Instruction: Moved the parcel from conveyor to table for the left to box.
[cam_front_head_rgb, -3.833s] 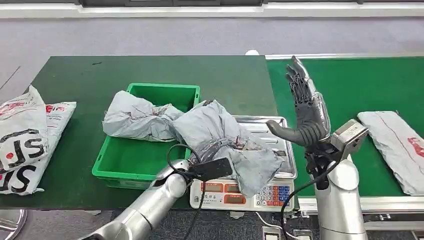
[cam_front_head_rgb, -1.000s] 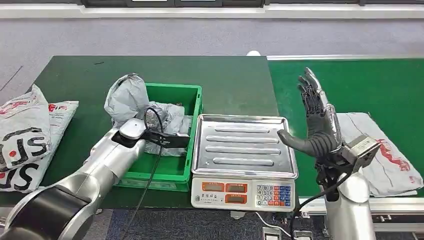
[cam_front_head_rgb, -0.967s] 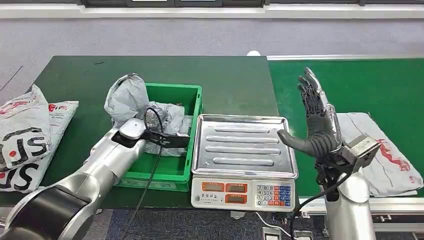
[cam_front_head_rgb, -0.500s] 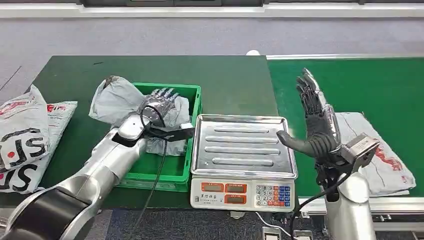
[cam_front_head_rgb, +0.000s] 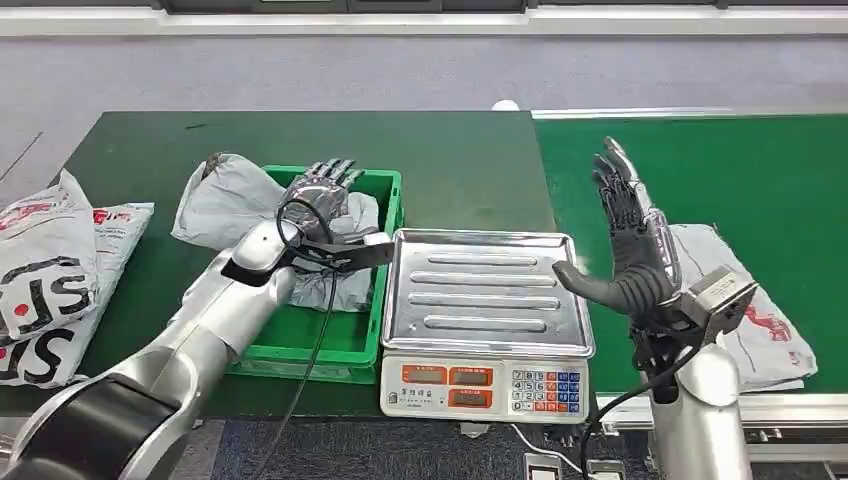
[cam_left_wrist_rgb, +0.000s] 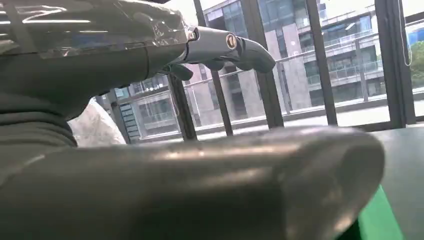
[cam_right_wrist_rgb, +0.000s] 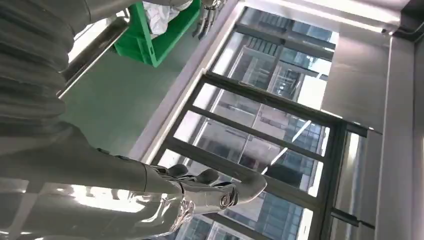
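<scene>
The grey parcel on the conveyor (cam_front_head_rgb: 758, 315) is slack and has a thin flat edge (cam_front_head_rgb: 782, 383), so its plastic will gather into folds when I pick it up.
A crumpled grey parcel (cam_front_head_rgb: 228, 204) lies in the green box (cam_front_head_rgb: 310, 345) on the table, spilling over the box's far-left rim. My left hand (cam_front_head_rgb: 325, 186) hovers just above it with fingers spread and nothing held; in the left wrist view the thumb (cam_left_wrist_rgb: 240, 175) and fingers (cam_left_wrist_rgb: 225, 44) stand apart. My right hand (cam_front_head_rgb: 630, 240) is raised upright and open between the scale and the conveyor. A second grey parcel (cam_front_head_rgb: 760, 310) lies flat on the conveyor belt (cam_front_head_rgb: 760, 170), just right of that arm.
A steel-topped weighing scale (cam_front_head_rgb: 487, 290) stands between the box and the conveyor, its tray bare. White printed mail bags (cam_front_head_rgb: 45, 275) lie at the table's left edge. The right wrist view catches the green box (cam_right_wrist_rgb: 160, 30) and my right hand (cam_right_wrist_rgb: 200, 195).
My left hand has let go of the parcel in the box, opened and risen above it. The parcel has slumped leftward over the rim. The conveyor parcel has slid slightly nearer.
</scene>
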